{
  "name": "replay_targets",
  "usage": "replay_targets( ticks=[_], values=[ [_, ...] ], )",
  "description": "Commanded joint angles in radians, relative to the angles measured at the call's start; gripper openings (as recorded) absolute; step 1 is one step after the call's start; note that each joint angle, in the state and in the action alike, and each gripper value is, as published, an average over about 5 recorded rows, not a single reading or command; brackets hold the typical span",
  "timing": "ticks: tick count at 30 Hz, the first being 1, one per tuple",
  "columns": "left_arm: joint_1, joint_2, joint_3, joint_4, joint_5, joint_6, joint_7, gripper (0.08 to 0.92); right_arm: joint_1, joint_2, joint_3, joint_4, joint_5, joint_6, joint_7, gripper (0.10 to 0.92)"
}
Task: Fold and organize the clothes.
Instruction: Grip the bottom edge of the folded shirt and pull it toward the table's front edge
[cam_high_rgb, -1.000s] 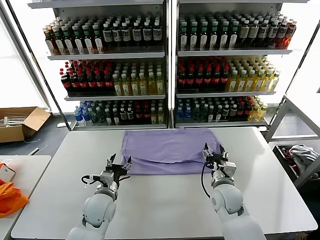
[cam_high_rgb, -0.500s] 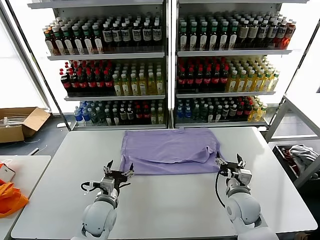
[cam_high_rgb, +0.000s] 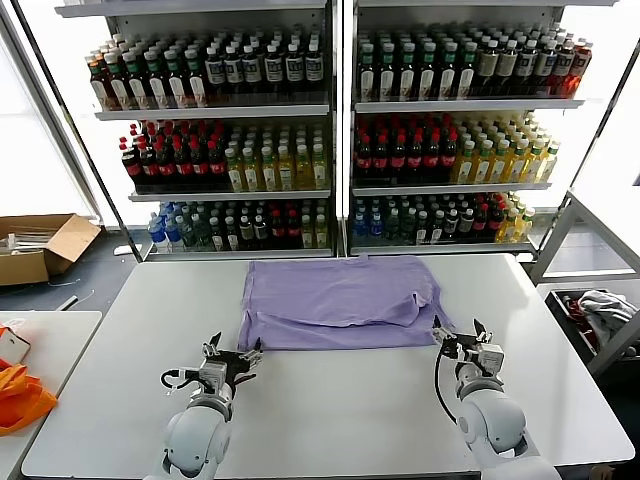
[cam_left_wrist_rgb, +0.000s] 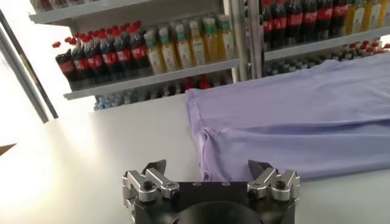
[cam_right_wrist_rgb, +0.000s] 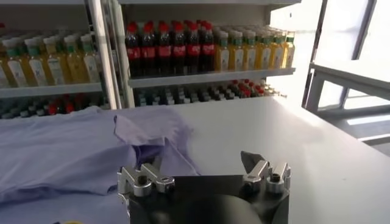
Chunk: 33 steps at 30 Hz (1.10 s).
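I should use my left gripper and my right gripper to pull the shirt's front corners (cam_high_rgb: 448, 327) closer before the next fold, because the T-shirt's back edge (cam_high_rgb: 335, 261) is at the table's far edge.
A lavender T-shirt (cam_high_rgb: 338, 300) lies folded on the white table (cam_high_rgb: 330, 410), plain side up, with a sleeve flap at its right (cam_right_wrist_rgb: 146, 131). My left gripper (cam_high_rgb: 233, 351) is open near the shirt's front left corner, apart from the cloth (cam_left_wrist_rgb: 286, 128). My right gripper (cam_high_rgb: 460, 333) is open just off the shirt's front right corner, holding nothing. In both wrist views the jaws stand wide with only table and shirt edge between them.
Shelves of drink bottles (cam_high_rgb: 330, 130) stand behind the table. A cardboard box (cam_high_rgb: 40, 245) sits on the floor at left. An orange item (cam_high_rgb: 20, 395) lies on a side table. A bin with cloth (cam_high_rgb: 600, 315) is at right.
Both grippers have drawn back from the shirt's front corners toward the near edge and opened wide. The shirt's right sleeve now lies folded over.
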Motion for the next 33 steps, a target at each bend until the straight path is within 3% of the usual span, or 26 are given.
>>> replay_targets(
  ticks=[1,6,11,21,28,33],
  values=[
    [-0.022,0.006,-0.006,0.020,-0.074,0.037,-0.007,0.823,0.015,0.001,-0.007,-0.052,0.001,-0.024,-0.015,0.823],
    [-0.022,0.007,-0.004,0.010,-0.153,0.065,-0.025,0.823,0.020,0.005,-0.013,-0.067,0.001,-0.030,-0.024,0.787],
    [-0.005,0.007,0.017,-0.001,-0.163,0.072,-0.027,0.760,0.017,0.010,-0.014,-0.078,0.004,-0.029,-0.023,0.652],
    [0.007,0.016,0.033,0.003,-0.134,0.070,-0.020,0.476,-0.015,0.019,-0.011,-0.067,0.013,-0.014,-0.042,0.366],
    [0.034,0.016,0.037,-0.049,-0.089,0.058,-0.006,0.268,-0.056,0.021,-0.015,0.034,0.012,-0.013,-0.043,0.173],
    [0.077,0.029,0.016,-0.112,-0.086,0.046,-0.016,0.136,-0.096,0.024,-0.014,0.134,0.008,-0.024,-0.024,0.146]
  ],
)
